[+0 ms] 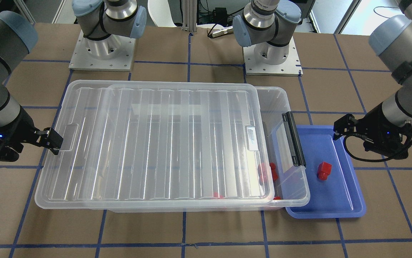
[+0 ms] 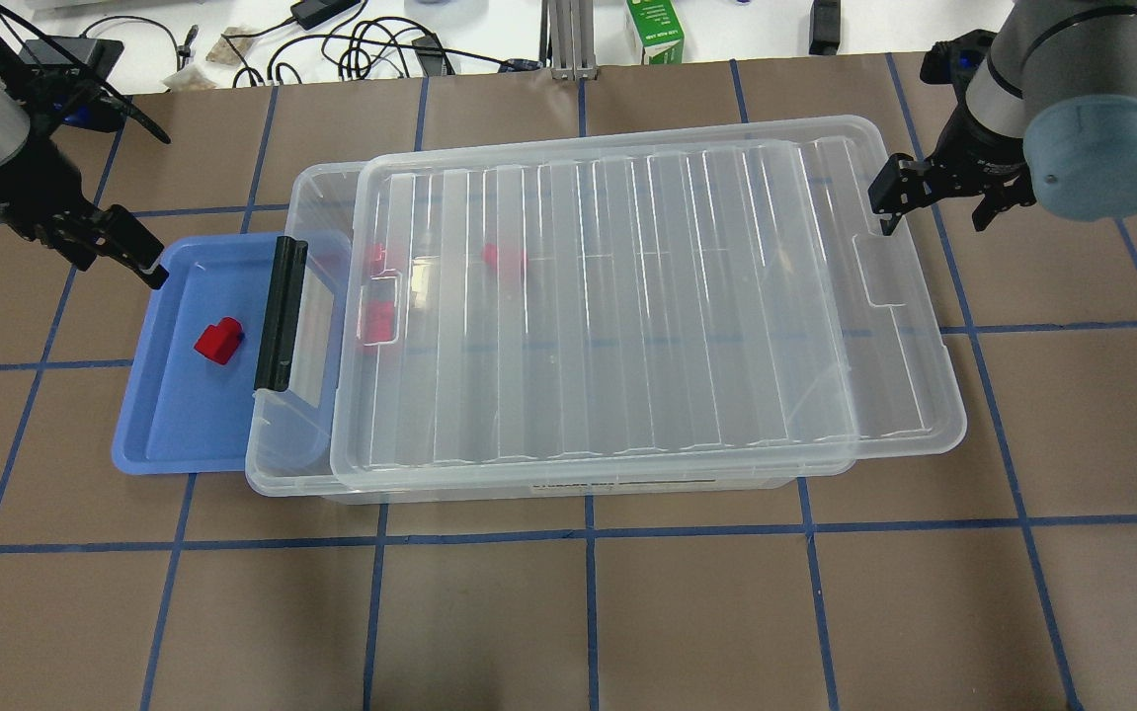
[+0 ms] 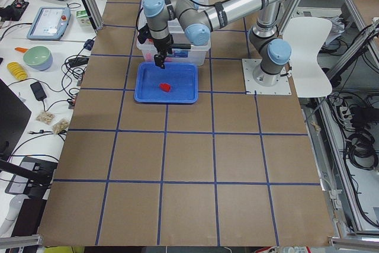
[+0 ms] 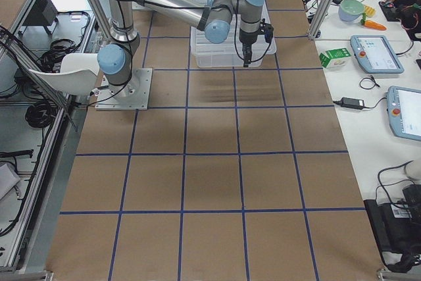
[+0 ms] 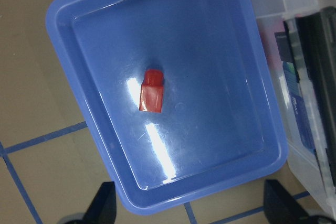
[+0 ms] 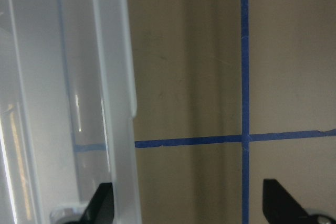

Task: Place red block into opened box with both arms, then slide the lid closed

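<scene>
My gripper will find other red blocks on the bottom of the box (image 1: 245, 150) when it lowers the red block, because scattered red patches (image 1: 263, 172) already show through the ribbed lid.
The red block (image 1: 324, 170) (image 2: 219, 341) (image 5: 152, 91) lies in a shallow blue tray (image 1: 349, 211). My left gripper (image 1: 342, 126) (image 2: 133, 252) (image 5: 191, 208) hovers open over the tray's edge, apart from the block. The clear box (image 1: 299, 195) (image 2: 282, 474) stands beside the tray. Its ribbed lid (image 1: 155, 143) (image 2: 627, 296) rests on top, shifted toward my right, so a gap stays open at the end with the black clip handle (image 1: 293, 138). At the lid's overhanging end, my right gripper (image 1: 53, 141) (image 2: 899, 197) (image 6: 191, 208) is open and holds nothing.
Other red pieces (image 1: 266, 172) (image 2: 504, 259) lie inside the box under the lid. The two arm base plates (image 1: 102, 53) stand behind the box. Cables and a green carton (image 2: 655, 30) sit past the table's far edge. Bare brown table (image 2: 588, 612) lies on the robot's side of the box.
</scene>
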`<state>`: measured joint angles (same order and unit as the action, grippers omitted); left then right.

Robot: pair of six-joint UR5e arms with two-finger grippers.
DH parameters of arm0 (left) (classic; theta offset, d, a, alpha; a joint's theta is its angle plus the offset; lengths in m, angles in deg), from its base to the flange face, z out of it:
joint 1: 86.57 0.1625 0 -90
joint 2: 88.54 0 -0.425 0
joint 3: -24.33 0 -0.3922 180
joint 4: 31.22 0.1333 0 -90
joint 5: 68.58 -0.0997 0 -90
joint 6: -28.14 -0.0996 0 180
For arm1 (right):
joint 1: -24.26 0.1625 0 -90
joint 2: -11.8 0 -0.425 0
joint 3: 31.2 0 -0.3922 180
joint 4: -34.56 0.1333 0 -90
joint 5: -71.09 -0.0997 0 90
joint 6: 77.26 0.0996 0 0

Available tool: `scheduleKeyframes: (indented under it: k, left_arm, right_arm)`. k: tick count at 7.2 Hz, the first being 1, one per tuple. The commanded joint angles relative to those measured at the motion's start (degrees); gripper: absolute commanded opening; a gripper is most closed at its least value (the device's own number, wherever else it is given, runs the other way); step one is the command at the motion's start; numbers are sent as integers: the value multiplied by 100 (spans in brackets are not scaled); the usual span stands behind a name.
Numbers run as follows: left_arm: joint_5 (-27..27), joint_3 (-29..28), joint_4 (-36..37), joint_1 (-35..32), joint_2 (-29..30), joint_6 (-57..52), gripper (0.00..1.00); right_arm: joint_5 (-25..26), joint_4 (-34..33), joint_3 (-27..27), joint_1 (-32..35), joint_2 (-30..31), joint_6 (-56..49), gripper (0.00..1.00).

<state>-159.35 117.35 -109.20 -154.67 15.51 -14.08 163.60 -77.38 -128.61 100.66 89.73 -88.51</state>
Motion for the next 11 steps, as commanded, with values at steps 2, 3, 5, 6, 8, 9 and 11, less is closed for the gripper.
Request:
scheduleKeyframes:
  k: [2,3,5,6,8,9,11]
  left_arm:
    - [24,14,257,130,598,-32,100]
    - [25,145,527,165,695,-15,100]
    - [25,627,1440,166,897,38,100]
    - [33,716,1591,166,968,30,100]
    - [42,743,1890,157,1213,21,100]
    - [51,744,1970,157,1284,64,100]
    - [112,752,1971,139,1381,74,100]
  right_arm:
    - [188,15,3,-362,12,-570,100]
    - [189,15,3,-494,12,-571,100]
    - [189,15,20,-679,12,-571,100]
    - [197,15,29,-758,12,-580,100]
    - [180,15,29,-1013,12,-798,100]
    - [180,15,29,-1040,12,-809,100]
    - [180,32,29,-1162,12,-817,100]
